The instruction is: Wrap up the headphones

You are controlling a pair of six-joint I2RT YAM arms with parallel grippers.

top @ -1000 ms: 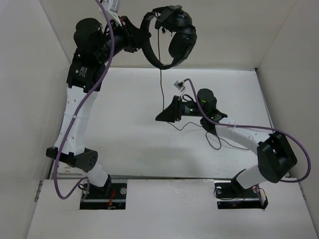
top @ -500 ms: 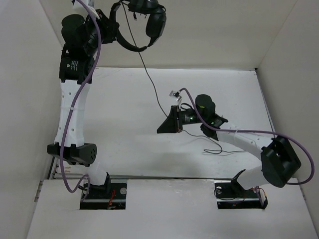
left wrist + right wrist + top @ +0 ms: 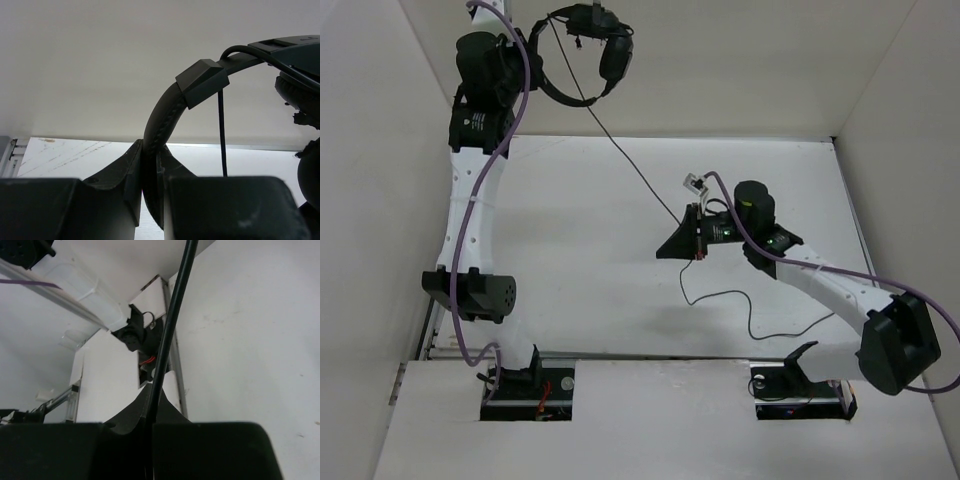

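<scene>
I can see the cable taut from the headband to my right gripper, so my left gripper should bring the headphones down before my right gripper winds more cable around them.
The black headphones hang high at the back left, in front of the rear wall. My left gripper is shut on their curved headband, which is pinched between the fingers. An earcup shows at the right edge of the left wrist view. The thin black cable runs taut and diagonally down to my right gripper, which is shut on it above the middle of the table. Past that gripper, the rest of the cable lies slack in a loop on the table.
White walls close in the table at the left, back and right. Thick purple robot cables run along both arms. A raised white board covers the near edge, with the arm bases set into it.
My left arm has swung the headphones left and back toward the wall. My right gripper has moved right along the table. The cable between them now runs slanted and taut, with a longer slack loop on the table.
</scene>
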